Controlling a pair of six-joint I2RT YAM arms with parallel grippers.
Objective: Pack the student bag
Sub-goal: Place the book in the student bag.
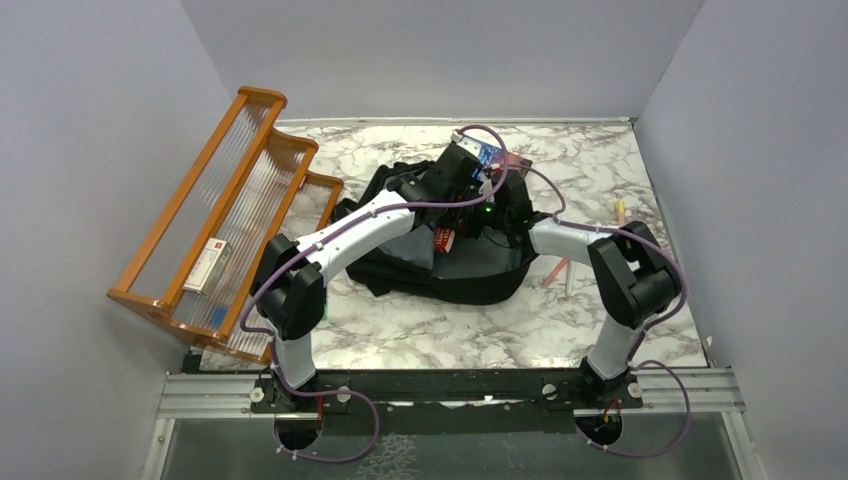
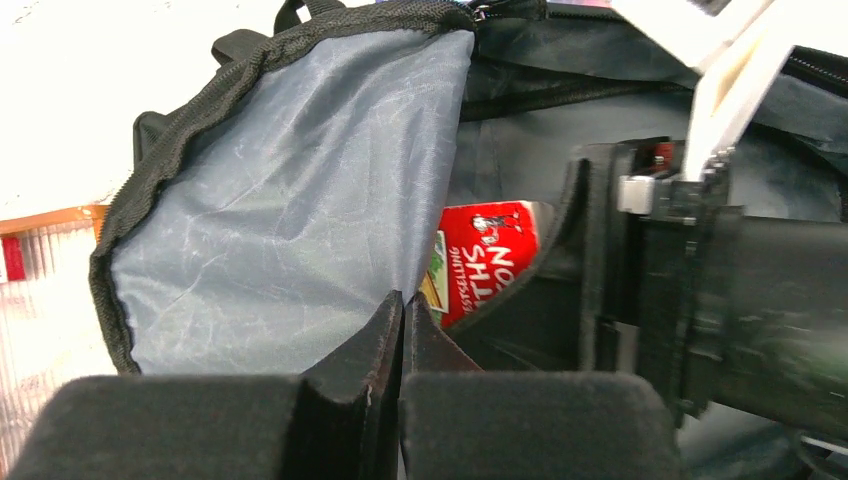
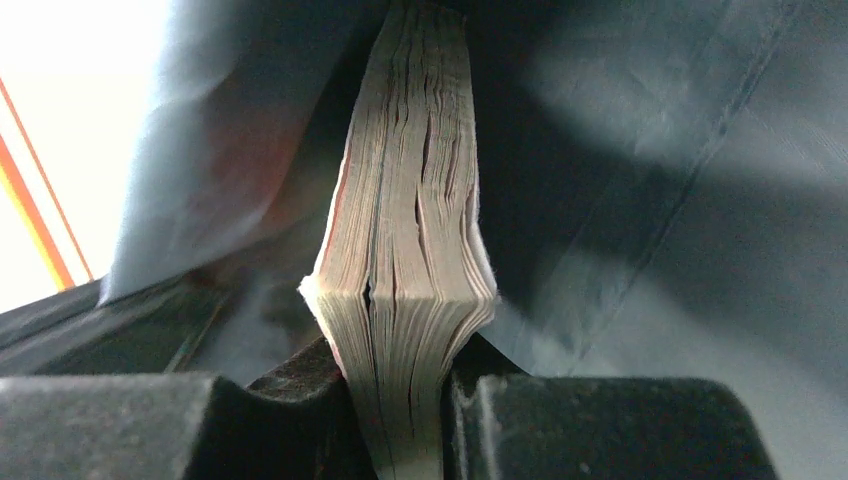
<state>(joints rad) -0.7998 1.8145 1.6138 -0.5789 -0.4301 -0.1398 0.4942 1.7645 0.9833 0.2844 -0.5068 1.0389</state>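
Observation:
The book is partly behind the raised grey lining flap (image 1: 411, 247), so my right gripper should keep lowering the book and let go of it inside the bag.
The black student bag (image 1: 470, 282) lies open in the middle of the marble table. My left gripper (image 2: 405, 305) is shut on the edge of the bag's grey lining flap (image 2: 290, 220) and holds it up. In the top view it (image 1: 432, 213) is over the bag's opening. My right gripper (image 3: 400, 350) is shut on a thick book (image 3: 405, 230), page edges toward the camera, inside the bag's dark grey interior (image 3: 700, 200). The book's red cover (image 2: 490, 260) shows in the opening, also from above (image 1: 445, 240). The right gripper's black body (image 2: 650, 300) is close beside the left gripper.
An orange wooden rack (image 1: 230, 200) with ribbed clear shelves stands at the left and holds a small box (image 1: 208, 265). Pens or pencils (image 1: 562, 272) lie on the table right of the bag, one more (image 1: 620, 212) further back. Grey walls close in the table.

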